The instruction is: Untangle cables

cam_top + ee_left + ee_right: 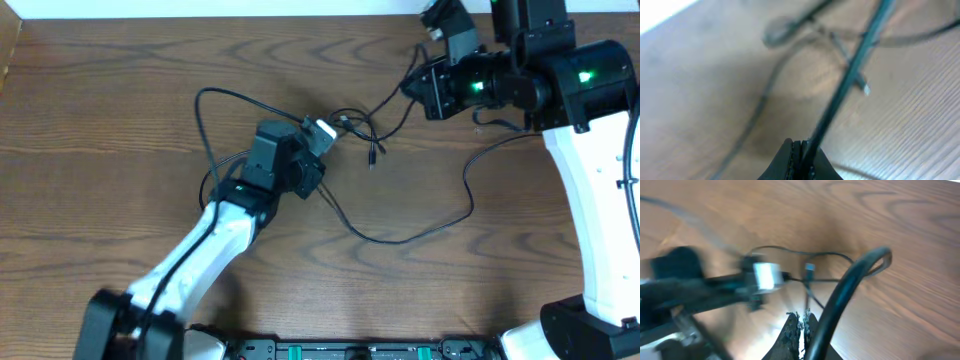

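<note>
I should use my right gripper to take hold of the cable (343, 121) again beside my left gripper and pull, because the tangle (366, 128) is bunched up beside my left gripper and my right gripper is holding beyond it.
Thin black cables (352, 122) lie in a small tangle at mid table, with a plug tip (372, 158) hanging off it. One long cord (400, 240) curves away to the right. My left gripper (324, 136) sits at the tangle's left edge. In the left wrist view the gripper (799, 145) is shut on a black cable (855, 65) that runs up and to the right. My right gripper (410, 85) is up right of the tangle. In the right wrist view it (801, 317) is shut, and a thin cable (806, 292) leads into its tips.
A wide cord loop (205, 120) spreads left of my left arm. A blurred black cord (850, 290) arcs close past my right finger. The right arm's white forearm (590, 220) fills the right side. The table's back edge (200, 18) runs along the top.
</note>
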Robot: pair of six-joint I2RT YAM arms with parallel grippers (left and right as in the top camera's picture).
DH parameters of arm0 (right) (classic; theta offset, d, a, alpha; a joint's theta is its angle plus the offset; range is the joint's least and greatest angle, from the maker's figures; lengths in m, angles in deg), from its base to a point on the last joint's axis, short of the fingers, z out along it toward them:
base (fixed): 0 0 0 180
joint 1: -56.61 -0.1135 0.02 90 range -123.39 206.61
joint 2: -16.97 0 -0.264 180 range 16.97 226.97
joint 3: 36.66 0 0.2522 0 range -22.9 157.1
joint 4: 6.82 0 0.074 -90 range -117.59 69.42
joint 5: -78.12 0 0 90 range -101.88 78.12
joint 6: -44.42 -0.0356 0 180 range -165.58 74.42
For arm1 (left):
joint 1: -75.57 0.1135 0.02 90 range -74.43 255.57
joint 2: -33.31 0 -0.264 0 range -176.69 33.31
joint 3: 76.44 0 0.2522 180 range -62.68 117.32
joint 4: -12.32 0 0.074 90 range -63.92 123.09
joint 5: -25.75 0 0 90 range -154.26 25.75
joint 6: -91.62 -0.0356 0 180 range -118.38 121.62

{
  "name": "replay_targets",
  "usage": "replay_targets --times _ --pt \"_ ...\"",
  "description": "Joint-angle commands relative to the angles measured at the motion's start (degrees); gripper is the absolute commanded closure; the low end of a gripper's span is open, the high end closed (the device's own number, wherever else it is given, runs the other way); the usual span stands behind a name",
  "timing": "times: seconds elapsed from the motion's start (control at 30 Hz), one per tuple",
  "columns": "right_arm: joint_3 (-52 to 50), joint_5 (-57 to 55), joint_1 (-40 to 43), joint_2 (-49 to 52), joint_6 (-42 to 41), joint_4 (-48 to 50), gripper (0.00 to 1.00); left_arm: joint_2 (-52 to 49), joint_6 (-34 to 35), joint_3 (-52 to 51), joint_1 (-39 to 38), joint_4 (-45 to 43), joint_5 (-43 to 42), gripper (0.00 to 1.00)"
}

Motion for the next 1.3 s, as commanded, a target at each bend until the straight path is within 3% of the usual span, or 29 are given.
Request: replay_targets --times 0.0,0.13,0.3,0.5,0.57,0.77,0.9,0.97,1.03,1.27 --pt "0.79 -6.86 1.4 -0.57 -0.83 -0.9 0.99 7.91 0.11 0.0 0.37 -0.24 1.84 0.93" --pt "0.79 -8.09 2.97 -0.57 -0.81 -3.45 0.99 14.75 0.11 0.0 0.37 0.15 11.8 0.92" --pt "0.79 -8.13 3.5 -0.57 1.05 -6.6 0.99 16.2 0.13 0.0 0.37 0.24 23.39 0.93" --pt "0.79 -11.3 3.5 -0.55 1.75 -5.77 0.99 16.09 4.35 0.0 0.35 4.61 23.08 0.92" --pt "0.76 -16.39 3.5 -0.42 1.51 -4.44 0.93 16.09 7.1 0.0 0.28 7.1 23.06 0.93" --pt "0.66 -40.28 3.54 0.74 -2.89 0.85 0.91 16.09 14.1 0.0 0.24 13.94 23.06 0.92" --pt "0.63 -42.56 3.87 2.08 -2.99 6.38 0.88 16.09 17.79 0.0 0.24 16.52 16.55 0.92" --pt "0.63 -39.3 3.72 2.89 -2.99 7.74 0.67 16.09 18.67 0.0 0.24 17.2 11.98 0.92" --pt "0.63 -34.32 3.72 3.89 -2.97 7.78 0.51 16.11 21.55 0.0 0.24 17.64 8.09 0.93" --pt "0.61 -14.6 3.72 9.66 -1.51 0.15 0.21 16.22 40.28 0.0 0.24 16.57 -7.34 0.92"
